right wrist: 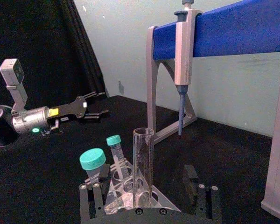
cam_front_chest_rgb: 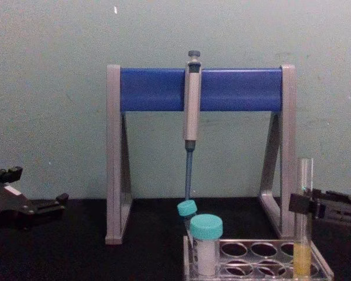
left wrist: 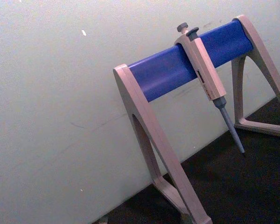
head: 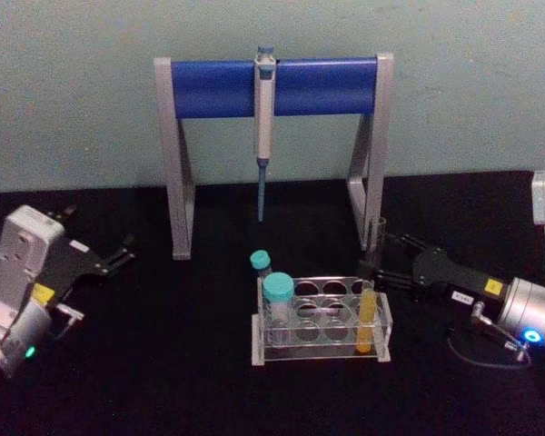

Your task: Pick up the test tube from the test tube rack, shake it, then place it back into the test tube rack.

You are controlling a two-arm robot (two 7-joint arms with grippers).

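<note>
The rack's empty holes (cam_front_chest_rgb: 263, 249) seem wider than the straight test tube (cam_front_chest_rgb: 303, 219). The test tube will therefore slide up easily when I lift it, and the rack will stay behind.
The test tube (head: 367, 320) stands upright in the front right hole of the clear test tube rack (head: 327, 360), with yellow-orange liquid in its lower part. My right gripper (head: 379, 261) reaches in from the right and is open around the tube's clear upper part. In the right wrist view the test tube (right wrist: 143, 163) rises between the two fingers with a gap on each side. The chest view shows the test tube (cam_front_chest_rgb: 304, 234) in the rack (cam_front_chest_rgb: 263, 241) beside one dark finger (cam_front_chest_rgb: 298, 202). My left gripper (head: 118, 257) is parked open at the far left of the table.
Two teal-capped tubes (head: 278, 289) stand in the rack's left end. Behind the rack is a grey-and-blue pipette stand (head: 272, 86) with a pipette (head: 264, 136) hanging from its bar. The stand's right leg (head: 368, 182) is just behind my right gripper.
</note>
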